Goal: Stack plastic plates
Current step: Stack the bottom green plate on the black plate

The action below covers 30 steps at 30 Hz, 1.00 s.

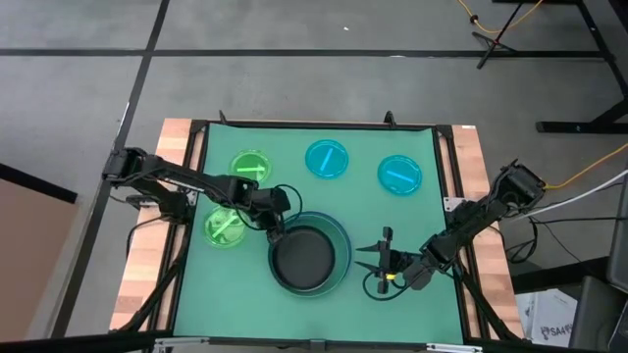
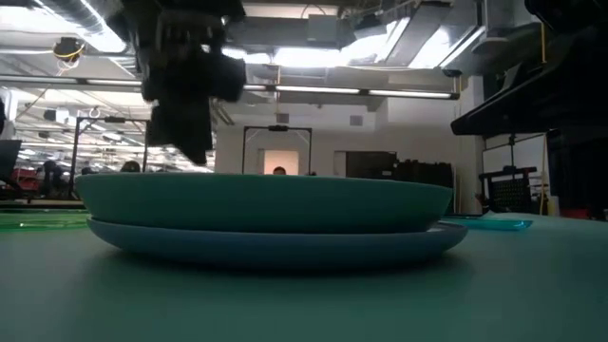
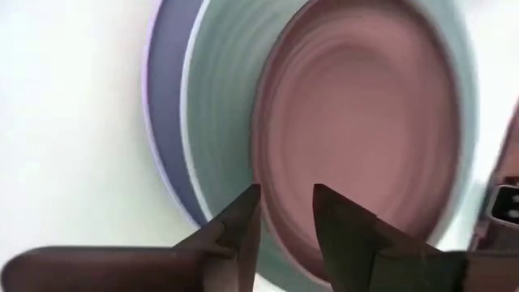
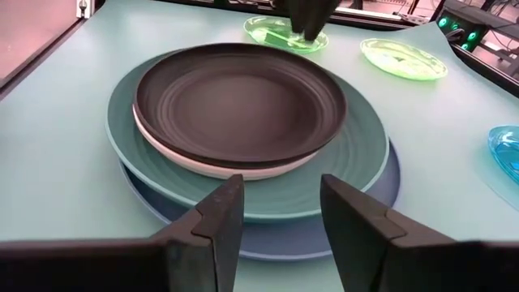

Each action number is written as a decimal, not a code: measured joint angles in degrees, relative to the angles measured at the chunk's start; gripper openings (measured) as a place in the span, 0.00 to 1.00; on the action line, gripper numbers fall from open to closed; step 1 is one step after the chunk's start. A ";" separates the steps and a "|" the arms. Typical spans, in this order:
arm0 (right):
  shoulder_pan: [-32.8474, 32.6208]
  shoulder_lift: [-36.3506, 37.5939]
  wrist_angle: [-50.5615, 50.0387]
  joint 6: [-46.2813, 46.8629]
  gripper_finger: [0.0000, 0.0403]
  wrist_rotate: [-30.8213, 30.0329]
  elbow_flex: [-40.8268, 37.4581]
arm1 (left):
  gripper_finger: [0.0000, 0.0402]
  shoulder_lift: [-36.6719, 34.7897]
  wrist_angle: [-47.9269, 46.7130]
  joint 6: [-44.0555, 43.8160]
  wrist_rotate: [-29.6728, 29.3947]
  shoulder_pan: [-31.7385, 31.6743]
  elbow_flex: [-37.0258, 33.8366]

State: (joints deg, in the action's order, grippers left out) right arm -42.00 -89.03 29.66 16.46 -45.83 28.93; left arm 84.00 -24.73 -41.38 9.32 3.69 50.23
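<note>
The nearer bright green small plate [image 1: 225,226] is less wide than the black plate's hollow [image 1: 303,258], so it should fit down inside the black plate's rim when the robot lowers it.
A stack of plates sits at the table's near middle: the black plate [image 1: 302,257] [image 4: 235,97] is on top, then a white plate [image 4: 235,169], the teal-green plate [image 4: 357,154] [image 2: 266,204], and the blue plate [image 4: 381,195] [image 2: 275,242] lowest on the mat. My left gripper [image 1: 276,227] [image 3: 286,203] hangs just above the stack's left far rim, fingers slightly apart and pointing down. My right gripper [image 1: 365,265] [image 4: 280,211] is open, low over the mat to the right of the stack and facing it. Both touch nothing.
Two bright green small plates [image 1: 250,165] [image 1: 226,227] lie on the mat left of the stack, the nearer one close under my left arm. Two cyan small plates [image 1: 326,159] [image 1: 399,174] lie toward the far edge. Bare mat [image 1: 235,304] lies near-left.
</note>
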 joint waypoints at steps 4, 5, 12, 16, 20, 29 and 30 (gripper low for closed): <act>0.00 -0.04 -0.31 0.08 0.39 0.02 0.02 | 0.27 -4.95 -2.51 1.06 -3.76 3.05 0.90; 0.00 -0.04 -0.49 0.14 0.39 0.00 0.02 | 0.27 -6.12 -3.52 1.08 -5.29 4.21 0.90; 0.00 -0.05 -0.37 0.20 0.39 0.33 0.00 | 0.27 -12.12 -15.24 1.31 -16.75 16.29 0.90; 0.00 -0.07 -0.06 0.20 0.39 0.33 0.00 | 0.27 -12.83 -22.66 -1.24 -21.62 23.73 0.89; 0.00 -0.07 0.01 0.20 0.39 0.31 0.00 | 0.27 -11.99 -26.29 -5.68 -22.48 29.29 0.03; 0.00 -0.07 0.12 0.20 0.39 0.31 0.00 | 0.27 -7.68 -26.05 -11.26 -22.32 35.38 -3.58; 0.00 -0.07 0.14 0.18 0.39 0.31 0.00 | 0.27 -6.90 -26.03 -11.54 -22.14 35.59 -3.83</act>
State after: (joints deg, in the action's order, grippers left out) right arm -42.00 -89.10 29.80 16.64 -45.52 28.93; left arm 77.10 -50.76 -52.93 -12.82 39.27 46.40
